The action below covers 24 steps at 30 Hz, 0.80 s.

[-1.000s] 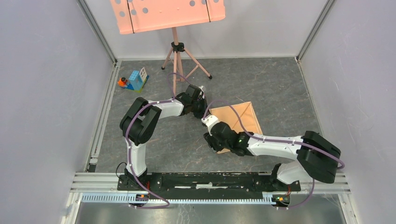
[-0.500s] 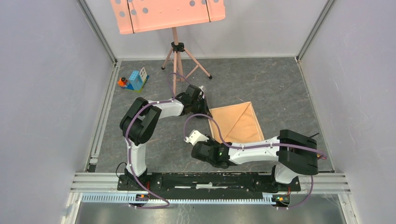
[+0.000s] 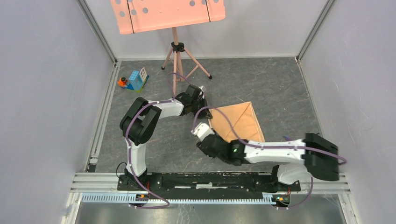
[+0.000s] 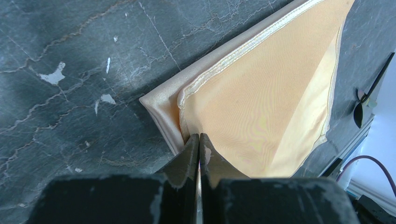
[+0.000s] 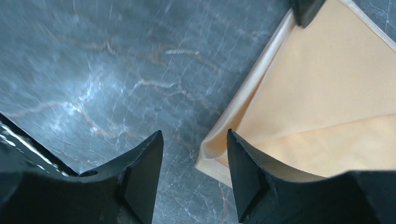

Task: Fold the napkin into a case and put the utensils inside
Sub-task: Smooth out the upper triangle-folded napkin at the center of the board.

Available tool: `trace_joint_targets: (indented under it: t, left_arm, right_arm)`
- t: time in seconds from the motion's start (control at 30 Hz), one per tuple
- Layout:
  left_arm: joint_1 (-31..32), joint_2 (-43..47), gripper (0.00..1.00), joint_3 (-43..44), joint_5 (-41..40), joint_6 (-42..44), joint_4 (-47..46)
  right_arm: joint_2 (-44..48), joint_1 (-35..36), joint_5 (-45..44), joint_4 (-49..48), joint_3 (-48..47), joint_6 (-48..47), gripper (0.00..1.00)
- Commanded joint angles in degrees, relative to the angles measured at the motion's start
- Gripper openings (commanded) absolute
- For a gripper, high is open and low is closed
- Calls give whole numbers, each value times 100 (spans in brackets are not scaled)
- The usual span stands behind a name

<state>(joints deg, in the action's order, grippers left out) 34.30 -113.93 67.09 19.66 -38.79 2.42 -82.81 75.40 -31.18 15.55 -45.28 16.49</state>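
The napkin's upper hem point(image 5: 250, 106) stands open from its lower layer, so the robot's right gripper should put its fingers around both at the napkin's near corner point(image 5: 211, 152) and pinch them together.
The peach-orange cloth point(image 3: 239, 122) lies folded flat on the dark table, its upper layer forming a triangle point(image 4: 266, 88). At the cloth's far-left corner my left gripper point(image 4: 199, 138) is shut on the hemmed edge, and from above it shows at that same corner point(image 3: 202, 108). Over the bare table, just left of the cloth's near-left corner point(image 5: 215, 156), my right gripper point(image 5: 194, 136) is open and holds nothing. A slim black utensil point(image 4: 363, 103) with an oval head lies to the right of the cloth. No case shows.
A salmon-pink perforated music-stand tray point(image 3: 167, 14) on a tripod point(image 3: 176, 59) stands at the back. Toy blocks point(image 3: 134, 80) sit at the back left. Grey walls close in both sides, and a metal rail point(image 3: 210, 179) runs along the near edge.
My right arm drew back off the cloth toward the near left, then came forward to its near-left corner with jaws wider. The left gripper has kept its pinch and place.
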Motion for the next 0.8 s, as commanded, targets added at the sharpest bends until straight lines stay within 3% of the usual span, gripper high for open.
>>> trace_joint_targets:
  t: [0.0,0.13,0.2,0.37,0.77]
  left_arm:
    - [-35,96,7,-133,-75,-19,85]
    - [-38,86,7,-138,-68,-16,89]
    - [-38,85,8,-126,-66,-17,89]
    - [-38,88,8,-135,-59,-22,78]
    - [-36,73,7,-73,-51,7,128]
  right_arm:
    - [1074,-1072,1983,-1487,816,352,58]
    - [1398,-2326,4006,-2847,1730,875,48]
    - [1362,-2838,4752,-3448,2042,1119,41]
    - [876,-3750,6378,-5140,2691,1908,36]
    - [-1570,-4547,7824,-9042,2956,3793,35]
